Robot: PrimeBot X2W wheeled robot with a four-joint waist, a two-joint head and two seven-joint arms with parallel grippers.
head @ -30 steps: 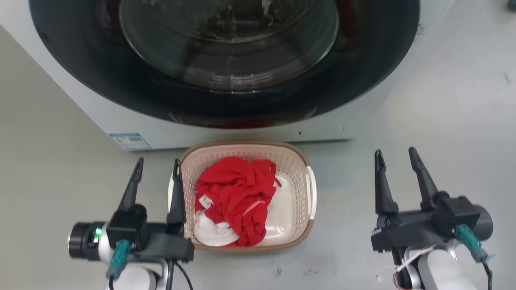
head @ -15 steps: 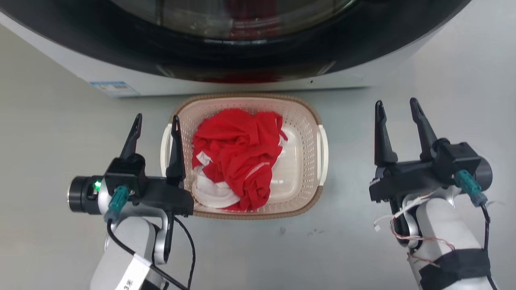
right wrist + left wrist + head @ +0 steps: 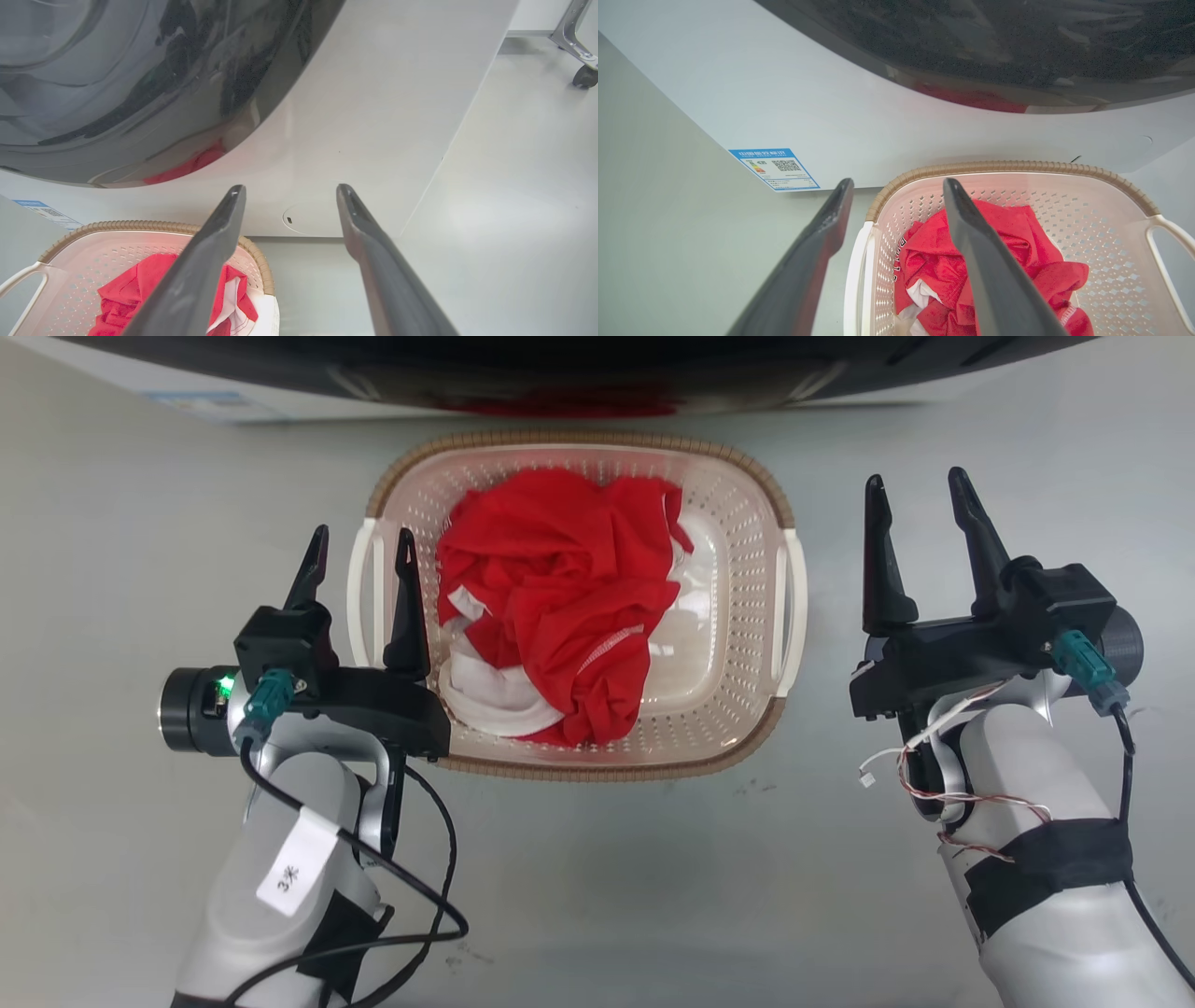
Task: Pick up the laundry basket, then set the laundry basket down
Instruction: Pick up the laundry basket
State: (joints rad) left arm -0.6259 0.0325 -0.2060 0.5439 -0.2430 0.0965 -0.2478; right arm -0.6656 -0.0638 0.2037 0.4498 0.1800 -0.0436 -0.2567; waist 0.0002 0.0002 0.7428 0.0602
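The red garment (image 3: 569,588) lies in a heap well below the brown rim (image 3: 583,439). It will move along and keep its folds when I lift the laundry basket.
The laundry basket (image 3: 747,467) stands on the grey floor just in front of the washing machine, with a red garment (image 3: 551,597) and white cloth inside. My left gripper (image 3: 363,530) is open and straddles the basket's left white handle (image 3: 359,597). One finger is outside the wall and the other is over the laundry. The left wrist view has the left gripper (image 3: 899,181) above the handle (image 3: 857,270) and the brown rim (image 3: 1017,165). My right gripper (image 3: 915,476) is open, to the right of the right handle (image 3: 794,607) and apart from it. In the right wrist view the right gripper (image 3: 290,186) has the basket (image 3: 140,227) at its lower left.
The washing machine (image 3: 831,102) with its dark round door (image 3: 117,70) rises directly behind the basket. A blue label (image 3: 774,168) sits on its lower left corner. A frame leg with a caster (image 3: 584,77) stands far right. Open grey floor (image 3: 597,896) lies in front of the basket.
The whole head picture has shifted up and the basket looks larger, so the camera has moved lower and closer. Both grippers stay open, the left one still at the left handle.
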